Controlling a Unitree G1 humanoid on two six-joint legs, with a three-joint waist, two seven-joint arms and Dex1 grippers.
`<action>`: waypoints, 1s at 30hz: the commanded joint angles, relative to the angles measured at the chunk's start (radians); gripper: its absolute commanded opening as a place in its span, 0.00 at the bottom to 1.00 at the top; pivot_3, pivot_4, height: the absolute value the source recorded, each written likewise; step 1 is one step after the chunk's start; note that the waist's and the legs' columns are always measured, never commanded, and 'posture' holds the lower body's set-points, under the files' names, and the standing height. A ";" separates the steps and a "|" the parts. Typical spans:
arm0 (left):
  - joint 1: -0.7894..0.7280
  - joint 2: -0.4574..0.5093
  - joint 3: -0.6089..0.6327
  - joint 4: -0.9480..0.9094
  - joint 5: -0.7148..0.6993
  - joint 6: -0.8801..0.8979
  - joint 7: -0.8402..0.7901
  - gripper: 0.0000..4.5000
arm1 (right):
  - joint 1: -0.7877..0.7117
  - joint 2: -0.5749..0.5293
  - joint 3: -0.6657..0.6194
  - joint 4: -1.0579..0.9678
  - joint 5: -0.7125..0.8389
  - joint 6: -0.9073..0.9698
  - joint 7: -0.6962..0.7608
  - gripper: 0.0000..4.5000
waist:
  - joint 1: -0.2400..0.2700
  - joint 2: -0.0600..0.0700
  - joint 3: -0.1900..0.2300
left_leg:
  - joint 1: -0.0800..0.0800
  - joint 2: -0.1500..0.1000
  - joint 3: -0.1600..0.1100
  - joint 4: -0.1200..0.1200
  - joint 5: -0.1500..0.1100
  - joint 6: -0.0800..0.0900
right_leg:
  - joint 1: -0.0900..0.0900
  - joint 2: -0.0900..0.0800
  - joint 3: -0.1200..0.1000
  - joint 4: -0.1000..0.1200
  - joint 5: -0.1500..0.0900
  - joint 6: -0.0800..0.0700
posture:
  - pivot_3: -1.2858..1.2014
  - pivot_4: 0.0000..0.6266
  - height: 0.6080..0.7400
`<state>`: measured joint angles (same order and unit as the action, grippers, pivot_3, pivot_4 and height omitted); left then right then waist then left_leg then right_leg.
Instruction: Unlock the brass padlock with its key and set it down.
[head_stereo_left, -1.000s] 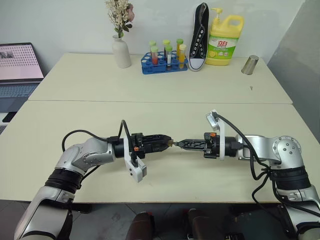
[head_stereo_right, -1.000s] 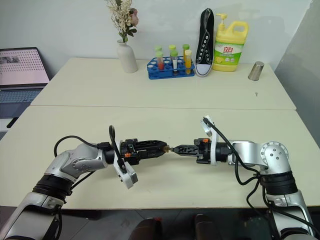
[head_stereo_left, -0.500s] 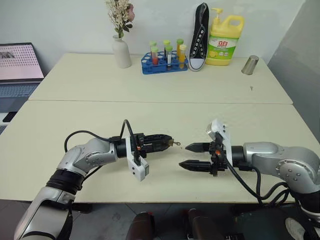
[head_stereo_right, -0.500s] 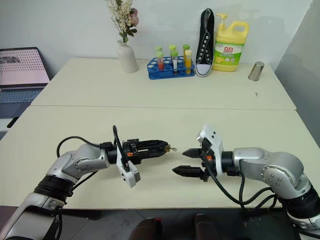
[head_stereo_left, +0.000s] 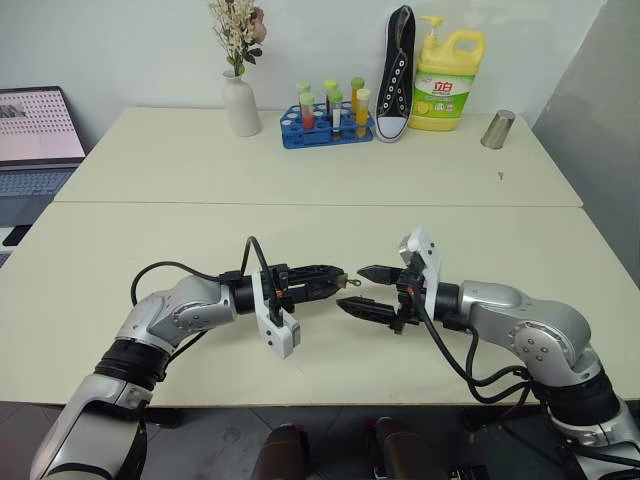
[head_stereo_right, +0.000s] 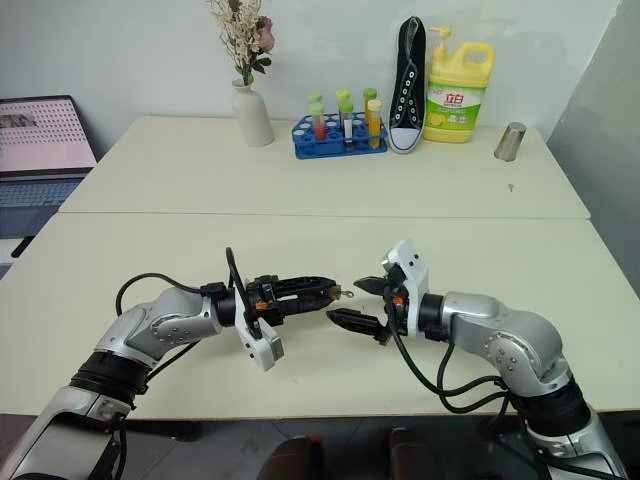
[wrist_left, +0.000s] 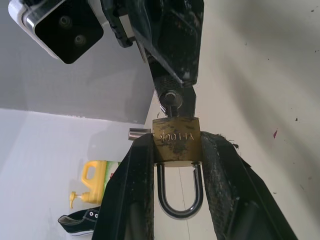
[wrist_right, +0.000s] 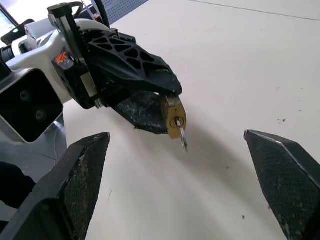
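The shackle (wrist_left: 181, 214) lies between my left gripper's fingers, so my right gripper should take the padlock's key end (head_stereo_left: 347, 282) before my left gripper pushes the shackle aside.
The brass padlock (wrist_left: 176, 140) is pinched between the black fingers (wrist_left: 134, 190) of my left gripper (head_stereo_left: 336, 281), which is shut on its body and points level toward the right arm, just above the table (head_stereo_left: 300, 230). Its silver shackle (wrist_left: 178, 205) lies back between those fingers. The key (wrist_right: 183, 138) sticks out of the padlock's free end, with nothing holding it. My right gripper (head_stereo_left: 363, 290) faces the left one. It is open, with one finger behind and one in front of the key, not touching it.
Along the far table edge stand a white vase with flowers (head_stereo_left: 240, 100), a blue tube rack (head_stereo_left: 325, 122), a black shoe (head_stereo_left: 397, 70), a yellow detergent bottle (head_stereo_left: 448, 75) and a metal cup (head_stereo_left: 497, 130). A laptop (head_stereo_left: 35, 135) sits at far left.
My right gripper let go of the key, opened wide, drew back, rolled, then came close again with its fingers around the key. The key stayed in the padlock. The left gripper held still.
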<state>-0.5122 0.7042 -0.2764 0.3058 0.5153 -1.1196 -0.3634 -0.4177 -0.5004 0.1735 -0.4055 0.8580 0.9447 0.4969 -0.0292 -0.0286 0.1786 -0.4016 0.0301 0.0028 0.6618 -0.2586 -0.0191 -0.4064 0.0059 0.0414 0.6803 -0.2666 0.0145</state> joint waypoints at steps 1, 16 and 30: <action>-0.002 -0.001 0.012 -0.035 -0.030 0.000 0.011 0.21 | -0.037 0.025 -0.045 0.004 0.032 0.030 0.002 1.00 | 0.000 0.000 0.000 | 0.000 0.000 0.000 0.000 0.000 0.000 | 0.000 0.000 0.000 0.000 0.000 0.000 | 0.52 0.24 1.00; 0.004 -0.003 0.010 -0.052 -0.036 0.010 0.006 0.21 | -0.077 0.065 -0.055 0.034 0.033 0.078 0.039 0.29 | 0.000 0.000 0.000 | 0.000 0.000 0.000 0.000 0.000 0.000 | 0.000 0.000 0.000 0.000 0.000 0.000 | 0.52 0.24 1.00; 0.027 0.005 -0.017 -0.065 -0.181 0.028 -0.057 0.39 | -0.072 0.064 -0.044 0.017 0.028 0.079 0.074 0.03 | 0.000 0.000 0.000 | 0.000 0.000 0.000 0.000 0.000 0.000 | 0.000 0.000 0.000 0.000 0.000 0.000 | 0.52 0.24 1.00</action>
<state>-0.4832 0.7054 -0.2966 0.2792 0.4002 -1.0948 -0.4146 -0.4824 -0.4387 0.1386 -0.3494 0.8759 1.0247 0.5490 -0.0295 -0.0286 0.1786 -0.4015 0.0301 0.0026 0.6619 -0.2586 -0.0191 -0.4064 0.0059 0.0413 0.6804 -0.2665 0.0144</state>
